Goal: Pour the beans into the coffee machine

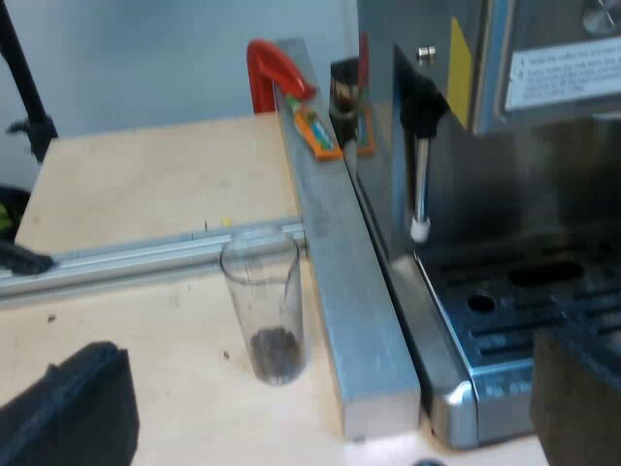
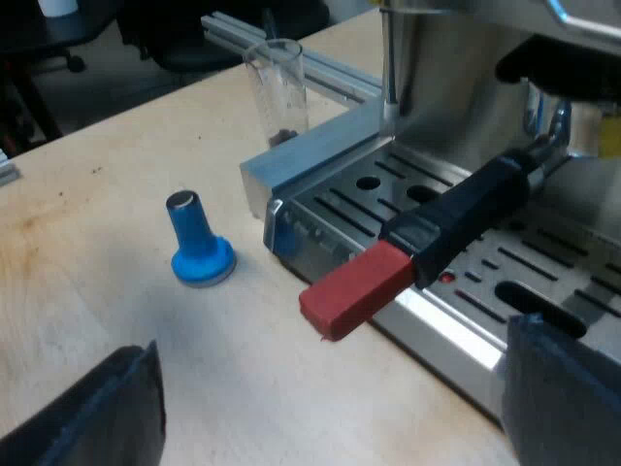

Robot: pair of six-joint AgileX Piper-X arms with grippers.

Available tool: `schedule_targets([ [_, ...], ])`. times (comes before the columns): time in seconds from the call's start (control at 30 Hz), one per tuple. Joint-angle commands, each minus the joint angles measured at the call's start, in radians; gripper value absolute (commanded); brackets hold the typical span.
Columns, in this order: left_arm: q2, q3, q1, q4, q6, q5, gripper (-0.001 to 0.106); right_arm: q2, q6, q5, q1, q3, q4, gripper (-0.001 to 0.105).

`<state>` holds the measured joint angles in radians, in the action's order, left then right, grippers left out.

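The clear measuring glass (image 1: pixel 266 305) should be empty at the end when I pour, because the dark beans (image 1: pixel 277 354) are only a small pile in the bottom.
A clear measuring glass (image 1: pixel 264 309) stands upright on the wooden table, with a small heap of dark beans (image 1: pixel 275 351) in its bottom. It sits close beside a metal beam (image 1: pixel 340 291) that runs along the espresso machine (image 1: pixel 505 194). My left gripper (image 1: pixel 330 393) is open, short of the glass, with nothing between its fingers (image 1: pixel 73 413). My right gripper (image 2: pixel 330 403) is open too, in front of the machine's drip tray (image 2: pixel 543 272). The holder's dark handle with its red end (image 2: pixel 357 288) sticks out from the machine's front. The glass (image 2: pixel 278 92) shows beyond the tray's corner.
A blue tamper (image 2: pixel 200 248) stands on the table near the tray's corner. The steam wand (image 1: pixel 420 155) hangs over the tray. A red clamp (image 1: pixel 275 73) grips the beam's far end, and an aluminium rail (image 1: pixel 146 257) crosses the table behind the glass.
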<state>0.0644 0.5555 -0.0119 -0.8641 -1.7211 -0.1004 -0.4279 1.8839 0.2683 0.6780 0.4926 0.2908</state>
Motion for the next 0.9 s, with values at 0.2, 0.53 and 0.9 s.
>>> schedule_targets([
  [0.2, 0.073, -0.04, -0.002, 0.059, -0.097, 0.015, 0.083, 0.006, -0.003, 0.002, 0.003, 0.001, -0.049, 0.072],
  [0.53, 0.338, -0.061, 0.083, 0.311, -0.107, -0.104, 0.083, 0.006, -0.003, 0.002, 0.003, 0.001, -0.049, 0.072],
  [0.9, 0.461, -0.099, 0.203, 0.408, 0.096, -0.213, 0.083, 0.006, -0.003, 0.002, 0.003, 0.001, -0.049, 0.072],
])
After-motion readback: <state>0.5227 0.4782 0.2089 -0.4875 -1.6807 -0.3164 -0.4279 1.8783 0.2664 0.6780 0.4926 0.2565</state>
